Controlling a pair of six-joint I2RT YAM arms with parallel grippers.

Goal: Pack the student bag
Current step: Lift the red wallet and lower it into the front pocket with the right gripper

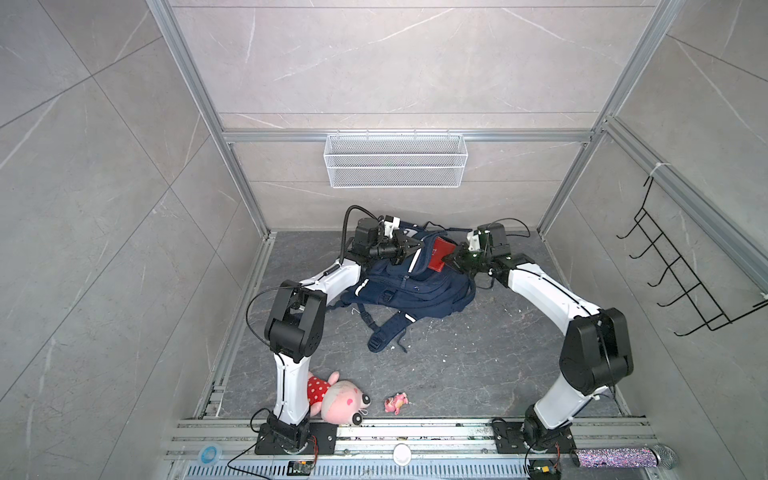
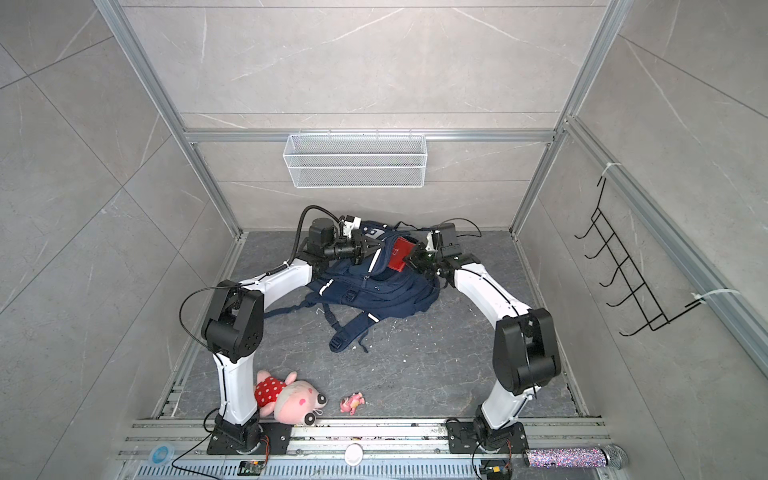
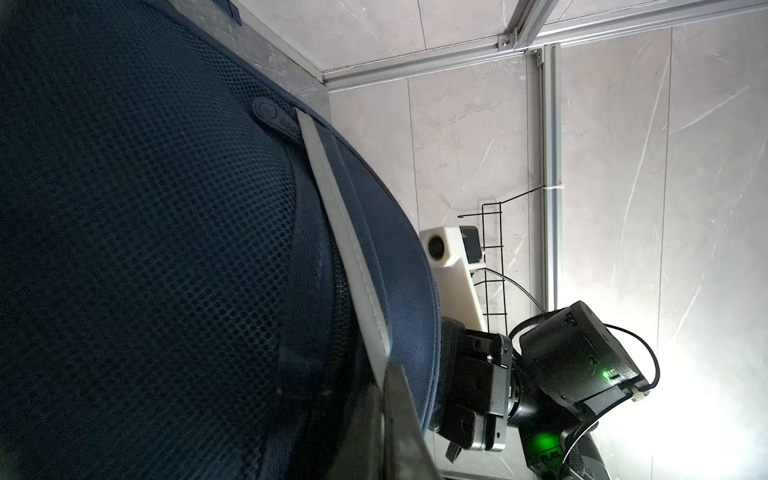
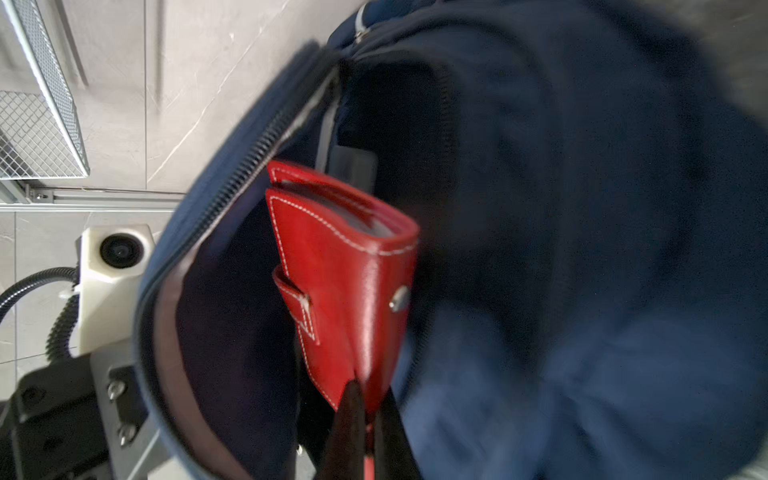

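Note:
My right gripper should keep pushing deeper until the whole red wallet is inside and then let go, as the red wallet's far end (image 4: 344, 206) is inside the bag's wide opening (image 4: 404, 148).
The student bag (image 1: 415, 291) (image 2: 376, 291), navy with white stripes, lies on the dark floor near the back wall in both top views. My left gripper (image 1: 419, 246) (image 2: 380, 246) (image 3: 388, 372) is shut on the rim of the bag's opening beside a white stripe (image 3: 345, 232), holding it up. My right gripper (image 1: 449, 260) (image 2: 409, 261) (image 4: 368, 399) is shut on a red wallet (image 1: 441, 252) (image 2: 401, 254) (image 4: 345, 266). The wallet stands at the mouth of the bag's open main compartment (image 4: 232, 316), its far end inside the opening. The compartment's inside is dark.
The bag's shoulder straps (image 1: 386, 332) trail toward the front. A pink plush toy (image 1: 336, 401) lies by the left arm's base, a small pink toy (image 1: 395, 403) next to it. A white wire basket (image 1: 395, 160) hangs on the back wall, a black hook rack (image 1: 685, 270) on the right.

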